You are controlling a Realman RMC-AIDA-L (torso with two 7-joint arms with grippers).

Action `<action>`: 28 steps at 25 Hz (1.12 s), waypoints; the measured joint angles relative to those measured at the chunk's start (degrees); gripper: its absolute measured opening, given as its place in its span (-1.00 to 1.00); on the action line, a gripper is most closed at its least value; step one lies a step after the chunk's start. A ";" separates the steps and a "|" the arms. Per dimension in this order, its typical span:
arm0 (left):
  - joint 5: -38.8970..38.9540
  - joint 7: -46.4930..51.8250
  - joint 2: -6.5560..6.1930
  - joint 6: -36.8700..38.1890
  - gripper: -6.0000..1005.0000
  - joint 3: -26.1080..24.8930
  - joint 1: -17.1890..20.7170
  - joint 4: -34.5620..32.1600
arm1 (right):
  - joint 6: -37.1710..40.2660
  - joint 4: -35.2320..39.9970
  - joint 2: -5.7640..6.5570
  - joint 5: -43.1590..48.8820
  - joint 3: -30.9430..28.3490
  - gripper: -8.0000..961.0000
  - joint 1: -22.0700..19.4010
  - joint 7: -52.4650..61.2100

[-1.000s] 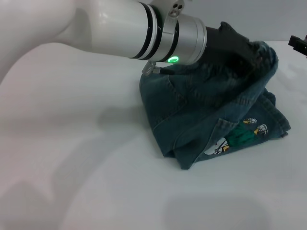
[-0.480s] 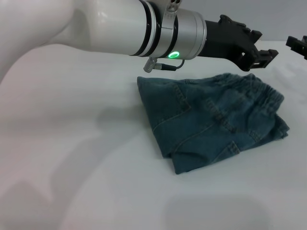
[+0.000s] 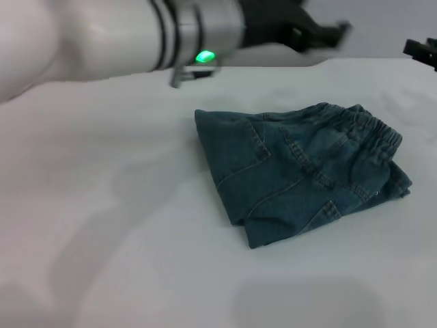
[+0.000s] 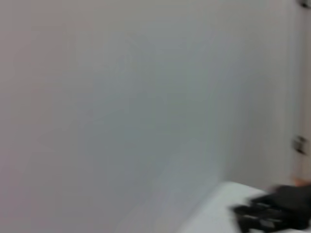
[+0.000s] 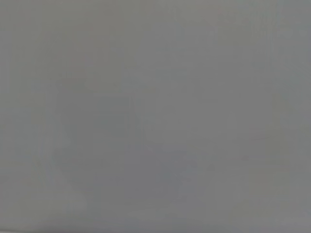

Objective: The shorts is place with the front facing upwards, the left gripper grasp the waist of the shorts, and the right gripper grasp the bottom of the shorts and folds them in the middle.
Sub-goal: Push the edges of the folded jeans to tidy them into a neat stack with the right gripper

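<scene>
Next, my left gripper retreats and my right gripper reaches the waist (image 3: 379,142), because it lies ruffled and crooked over the lower layer's edge (image 3: 400,184) on my right gripper's side.
The shorts (image 3: 293,171) lie folded in half on the white table (image 3: 136,205), back side up with pocket seams showing. The ruffled waist (image 3: 369,128) lies on top at the right end. An edge of the lower layer (image 3: 401,184) sticks out under it; the print is hidden. My left gripper (image 3: 322,34), with the green ring, is blurred in the air above and behind the shorts, open and empty. Only a black tip of my right gripper (image 3: 422,52) shows at the far right edge. A black claw (image 4: 272,213) shows far off in the left wrist view.
The white table stretches to the left and in front of the shorts. My left arm (image 3: 82,37) spans the upper left of the head view. The right wrist view shows only a plain grey surface.
My left gripper carried the waist over to the right, let it go, and has pulled up and back to the left. The shorts now lie flat and folded, the print covered.
</scene>
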State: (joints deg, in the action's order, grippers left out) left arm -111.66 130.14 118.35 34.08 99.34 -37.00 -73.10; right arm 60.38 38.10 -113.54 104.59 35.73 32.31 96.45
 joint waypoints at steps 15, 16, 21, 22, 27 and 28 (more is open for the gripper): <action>18.65 -16.58 -0.15 -27.93 0.66 -6.80 12.37 1.90 | 5.15 12.22 -2.82 -1.00 -0.62 0.05 -1.47 -2.66; 19.21 -16.57 -0.15 -28.04 0.66 -7.62 12.30 2.45 | 4.72 12.20 -3.26 -1.68 -0.72 0.05 -1.71 -4.03; 26.20 -17.03 -0.32 -23.14 0.66 -17.88 11.21 7.98 | 2.69 10.35 -4.79 -9.66 -1.37 0.05 -3.66 -13.22; 27.68 -17.35 -0.36 -19.76 0.66 -20.63 10.50 9.66 | 2.39 9.49 -4.78 -10.80 -1.39 0.05 -3.88 -14.07; 38.66 -28.61 -1.29 11.42 0.66 -45.10 2.23 29.06 | 1.66 7.15 -4.53 -12.66 -1.58 0.05 -4.36 -16.23; 39.95 -31.41 -1.88 18.20 0.66 -50.28 0.50 33.94 | 1.64 6.91 -4.53 -12.67 -1.61 0.05 -4.38 -16.48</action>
State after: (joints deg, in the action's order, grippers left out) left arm -71.70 98.73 116.47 52.27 49.06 -36.50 -39.16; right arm 62.03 45.02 -118.06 91.92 34.12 27.93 79.98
